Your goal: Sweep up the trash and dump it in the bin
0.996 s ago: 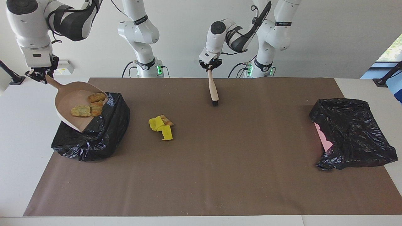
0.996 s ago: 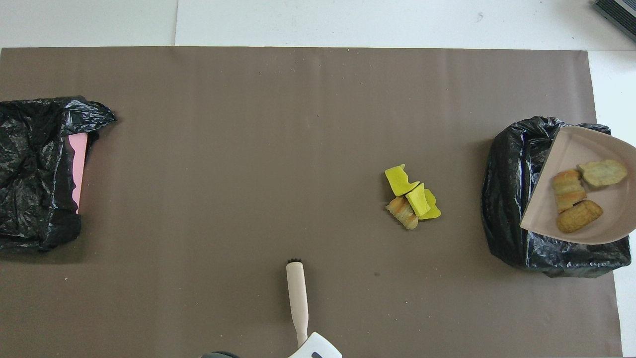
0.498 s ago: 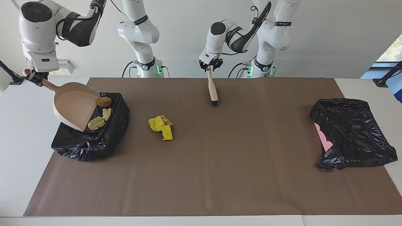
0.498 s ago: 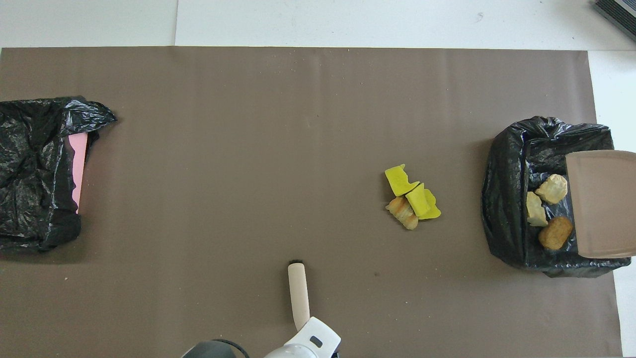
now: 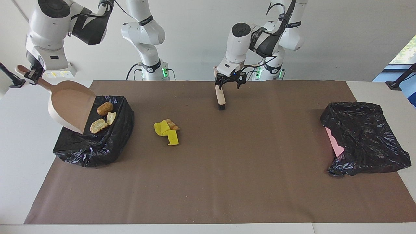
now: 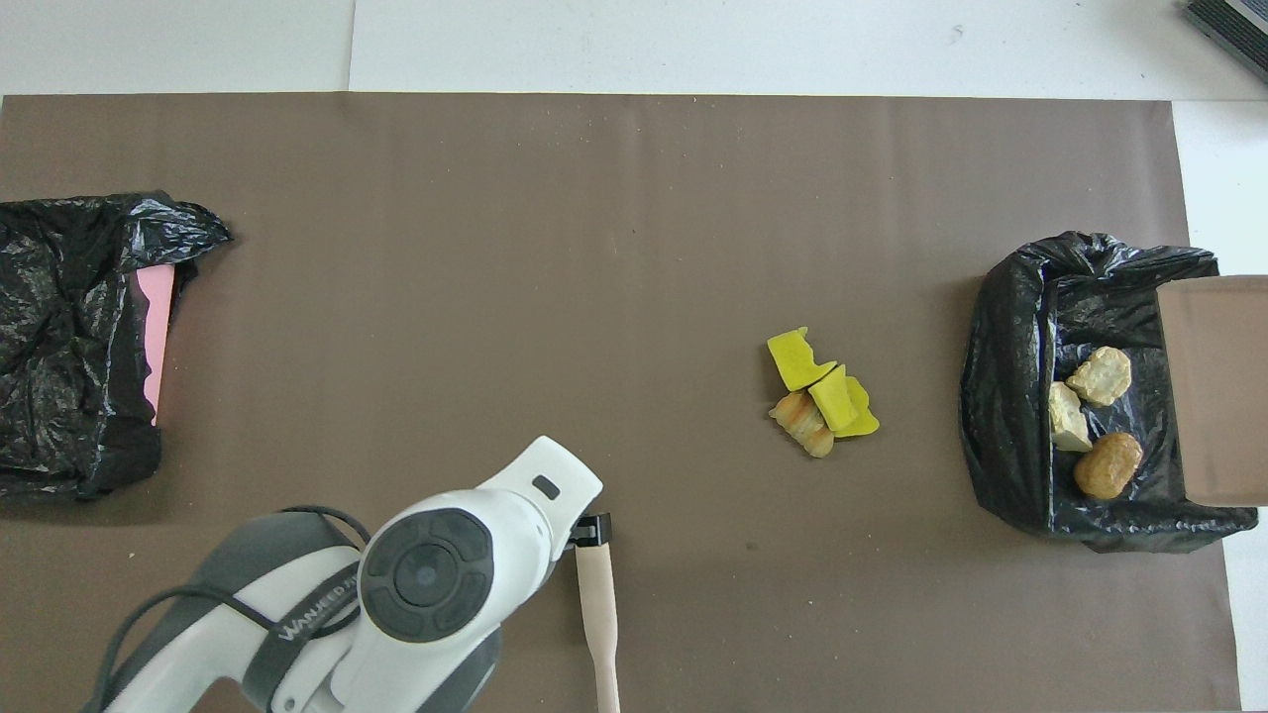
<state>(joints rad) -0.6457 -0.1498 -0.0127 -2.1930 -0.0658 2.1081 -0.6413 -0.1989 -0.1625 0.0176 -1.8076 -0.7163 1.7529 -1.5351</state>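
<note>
The beige dustpan (image 6: pixel 1215 392) is wider than the tight trash pile (image 6: pixel 822 397), so it will hold the whole pile at once when the robot carries it.
My right gripper (image 5: pixel 31 74) is shut on the handle of the beige dustpan (image 5: pixel 70 109), which is tipped steeply over the black-bagged bin (image 5: pixel 94 143) at the right arm's end. Three tan and brown trash lumps (image 5: pixel 104 108) lie in that bin (image 6: pixel 1010 396), where they show as trash lumps (image 6: pixel 1098 376) beside the dustpan (image 6: pixel 1214 391). More trash (image 5: pixel 166 131), yellow pieces with a tan lump, sits in a pile (image 6: pixel 820 391) on the mat. The brush (image 5: pixel 220 96) rests with its bristles on the mat. My left gripper (image 5: pixel 231 85) stands open just beside the brush (image 6: pixel 597 604) handle, holding nothing.
A second black-bagged bin (image 5: pixel 364 139) with a pink patch at its edge stands at the left arm's end (image 6: pixel 69 337). The brown mat (image 5: pixel 227 182) covers most of the table. My left arm's wrist (image 6: pixel 426 584) hides part of the mat nearest the robots.
The dustpan tipped up and its three lumps slid into the bin. My left gripper opened, let go of the brush and shifted toward the left arm's end.
</note>
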